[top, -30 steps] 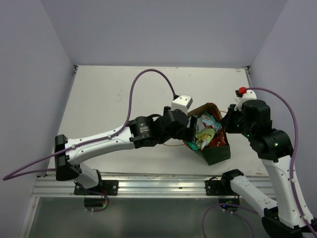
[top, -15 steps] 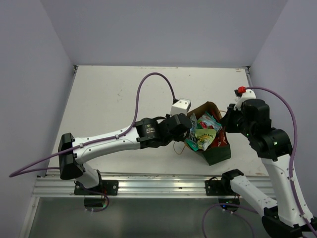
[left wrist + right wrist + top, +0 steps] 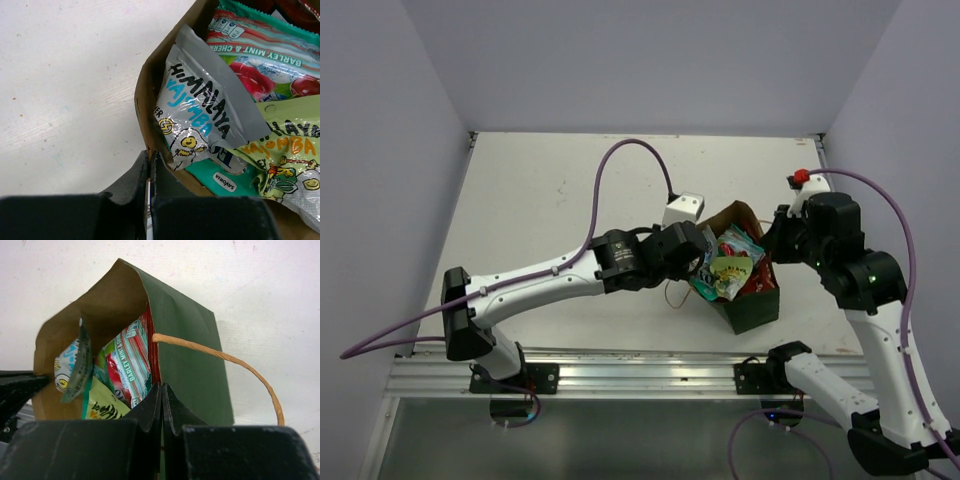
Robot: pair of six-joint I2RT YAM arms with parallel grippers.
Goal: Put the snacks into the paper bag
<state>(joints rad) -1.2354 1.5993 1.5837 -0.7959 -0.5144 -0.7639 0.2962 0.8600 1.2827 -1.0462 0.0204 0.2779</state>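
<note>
The paper bag [image 3: 142,107] has the snacks inside and my grippers hold its opposite sides, so my left gripper should go on turning the bag [image 3: 753,311] until it is upright, and then let go.
The dark green paper bag [image 3: 756,308] stands near the table's front, its mouth open and brown inside [image 3: 107,310]. Several snacks [image 3: 732,262] fill it: a silver-blue packet [image 3: 200,115], a light green one [image 3: 285,160], a teal one [image 3: 225,181] and a red-and-white striped one [image 3: 260,55]. My left gripper [image 3: 700,262] is shut on the bag's left wall [image 3: 150,95], which runs between the fingertips. On the opposite side my right gripper [image 3: 772,258] is shut on the bag's right wall [image 3: 190,350], beside the tan handle [image 3: 240,365].
A second tan handle loop [image 3: 675,296] hangs off the bag's left side over the white table [image 3: 540,200]. Lilac walls close in the table on three sides. An aluminium rail [image 3: 630,372] runs along the near edge.
My left gripper was open beside the bag's left wall and has shut on it. The bag's mouth has shifted slightly left. The right gripper has kept its hold.
</note>
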